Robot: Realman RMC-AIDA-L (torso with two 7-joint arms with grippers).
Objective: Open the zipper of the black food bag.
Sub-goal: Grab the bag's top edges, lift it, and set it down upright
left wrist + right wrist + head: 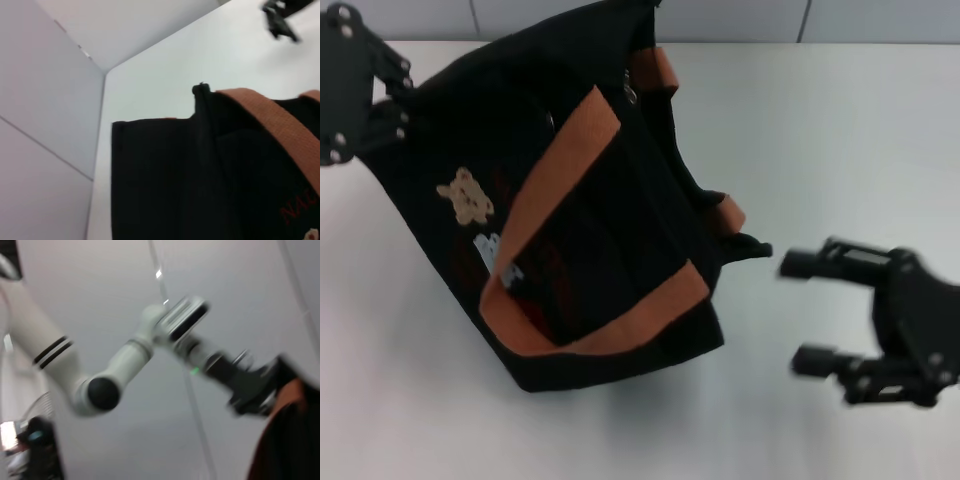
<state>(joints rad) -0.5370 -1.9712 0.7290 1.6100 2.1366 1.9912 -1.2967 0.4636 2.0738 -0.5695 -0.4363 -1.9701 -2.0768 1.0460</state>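
Observation:
Next, I turn the black food bag (450, 140) square with my left gripper before my right gripper takes the opposite edge (680, 150), because the bag slants from my left gripper at its corner.
The black food bag (590, 220) lies tilted on the white table, its bear patch (466, 196) facing left and an orange-brown handle (535, 215) looped across it. A small silver piece (630, 90), possibly the zipper's pull tab, shows at the bag's far end. My left gripper (388, 110) is against the bag's far left corner. The left wrist view looks closely down on the bag (200, 190). My right gripper (806, 312) hovers open to the right of the bag, apart from it. The right wrist view shows the left gripper (250, 387) at the bag's edge (287, 445).
A white table (820, 140) carries the bag, with a pale wall (720, 18) behind it. In the left wrist view the right gripper (280, 20) shows far off across the table.

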